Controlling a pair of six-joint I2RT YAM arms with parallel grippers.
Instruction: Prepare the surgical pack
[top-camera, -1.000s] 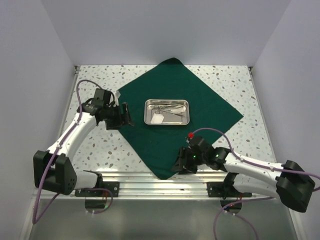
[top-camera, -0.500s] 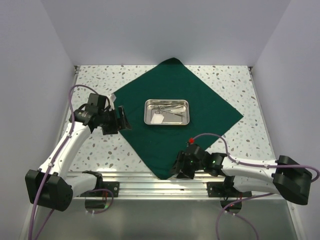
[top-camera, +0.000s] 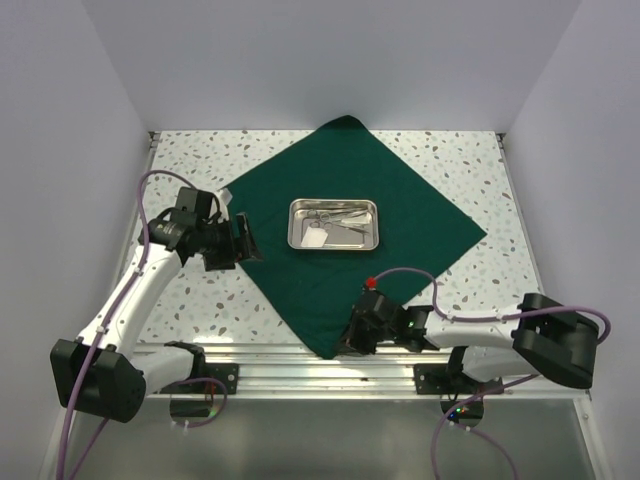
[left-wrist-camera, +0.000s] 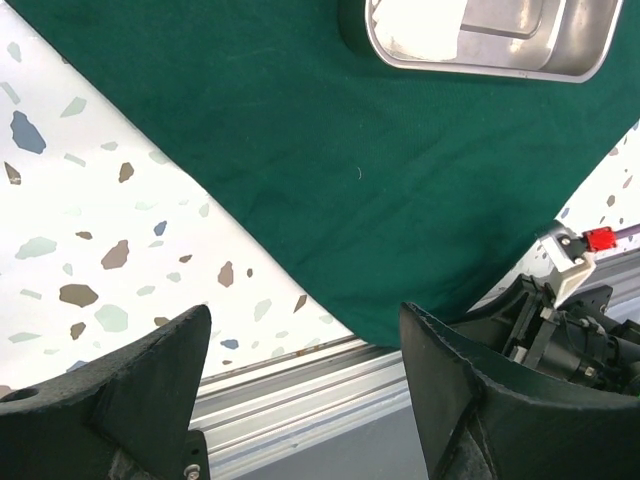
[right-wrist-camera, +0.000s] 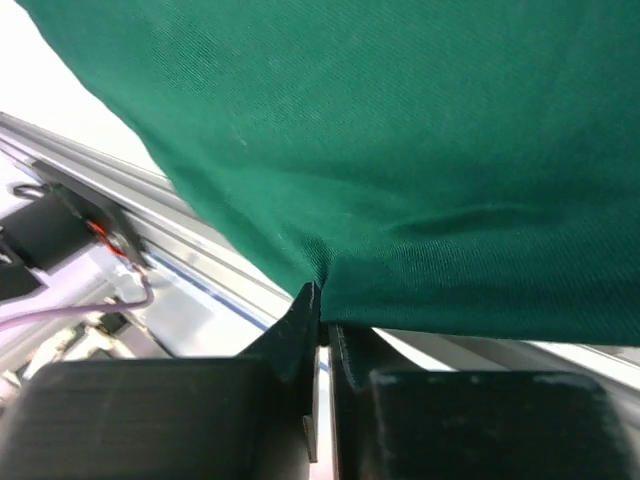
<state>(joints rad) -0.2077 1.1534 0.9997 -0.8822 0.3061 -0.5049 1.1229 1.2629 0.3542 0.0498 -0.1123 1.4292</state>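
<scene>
I should keep folding the drape's near corner (top-camera: 327, 351) over until it passes the tray's far rim (top-camera: 334, 201), because my right gripper is pinching that corner in line with the steel tray.
The dark green drape (top-camera: 350, 190) lies spread flat like a diamond on the speckled table. At its middle stands the small steel tray (top-camera: 378, 225), holding scissor-like instruments (top-camera: 340, 215) and a white gauze piece (top-camera: 316, 238). My right gripper (top-camera: 345, 345) is low at the drape's near corner, and in the right wrist view its jaws (right-wrist-camera: 325, 320) are shut on the cloth edge (right-wrist-camera: 400, 130). My left gripper (top-camera: 248, 235) hovers at the drape's left corner. It is open (left-wrist-camera: 305, 370) with nothing between its fingers, and the drape (left-wrist-camera: 330, 150) and tray (left-wrist-camera: 480, 68) show beyond it.
An aluminium rail (top-camera: 300, 358) runs along the near table edge, just below the drape's corner. White walls close in the table at the left, back and right. Purple cables loop from both arms. Bare speckled table (top-camera: 200, 290) lies to the left of the drape.
My right gripper slid left and down to the drape's near corner and shut on the cloth. My left arm swung slightly left early on, then held still with the gripper open.
</scene>
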